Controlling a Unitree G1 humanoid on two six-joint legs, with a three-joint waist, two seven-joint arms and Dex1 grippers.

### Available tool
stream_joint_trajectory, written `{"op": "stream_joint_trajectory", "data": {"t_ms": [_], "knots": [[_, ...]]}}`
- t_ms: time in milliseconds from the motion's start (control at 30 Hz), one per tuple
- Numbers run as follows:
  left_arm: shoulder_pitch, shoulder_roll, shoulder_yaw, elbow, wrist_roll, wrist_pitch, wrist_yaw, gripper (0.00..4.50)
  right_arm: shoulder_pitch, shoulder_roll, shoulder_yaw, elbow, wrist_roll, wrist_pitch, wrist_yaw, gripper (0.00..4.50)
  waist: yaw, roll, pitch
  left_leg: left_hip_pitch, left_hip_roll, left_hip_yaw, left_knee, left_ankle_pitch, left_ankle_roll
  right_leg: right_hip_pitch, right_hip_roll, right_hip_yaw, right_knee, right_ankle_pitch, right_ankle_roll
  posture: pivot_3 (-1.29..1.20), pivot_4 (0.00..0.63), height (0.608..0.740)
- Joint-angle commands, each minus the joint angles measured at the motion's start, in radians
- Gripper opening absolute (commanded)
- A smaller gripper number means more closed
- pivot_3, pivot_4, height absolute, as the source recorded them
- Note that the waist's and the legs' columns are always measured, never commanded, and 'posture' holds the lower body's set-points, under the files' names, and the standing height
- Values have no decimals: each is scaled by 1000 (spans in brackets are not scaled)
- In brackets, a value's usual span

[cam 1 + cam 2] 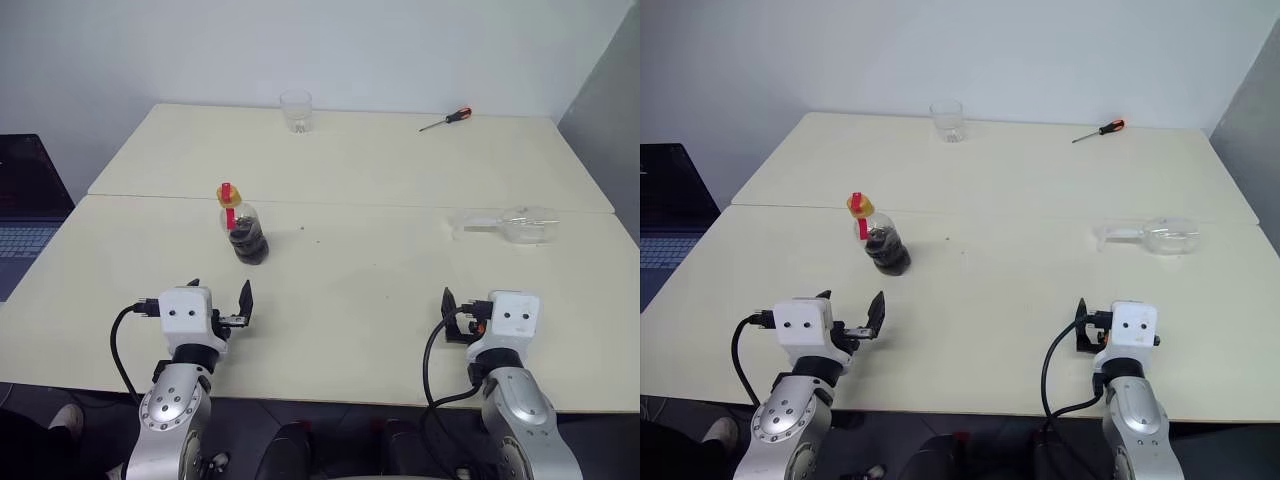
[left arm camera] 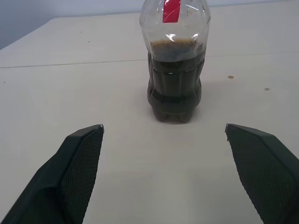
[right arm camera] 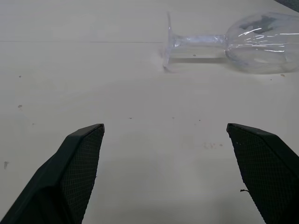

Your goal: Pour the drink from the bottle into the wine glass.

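I expect the round yellow cap (image 1: 228,193) to twist off in one piece when I turn it with my right gripper, because it sits over the bottle's narrow neck (image 1: 232,207).
The bottle (image 1: 245,232) stands upright left of the table's middle, clear plastic with a yellow cap and a red label strip. The dark drink (image 2: 174,88) fills its lower half. The wine glass (image 1: 515,225) lies on its side at the right, its foot pointing left and its bowl right. My left gripper (image 1: 219,291) is open just short of the bottle, which stands apart ahead of its fingers (image 2: 79,158). My right gripper (image 3: 164,126) is open near the front edge, with the glass lying farther off ahead of it. Nothing is held.
A short clear tumbler (image 1: 296,110) stands at the table's far edge. An orange-handled screwdriver (image 1: 447,119) lies at the far right. A seam (image 1: 400,206) runs across the cream table. A laptop (image 1: 25,235) sits beyond the left edge.
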Motion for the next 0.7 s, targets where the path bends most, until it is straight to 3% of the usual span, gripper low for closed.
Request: {"op": "stream_joint_trajectory", "data": {"t_ms": [33,700], "knots": [[4,7,4,-25,16,-12,8,4434,-8,0,-9,-24,-5,-9,-2,4500,0,0,0,0,0,0,0,0,0,0,0,0,0,0,0,0,150,740],[7,-1,9,-27,4,-20,3,4434,-5,-1,-8,-24,-5,-9,-1,4500,0,0,0,0,0,0,0,0,0,0,0,0,0,0,0,0,150,740]]}}
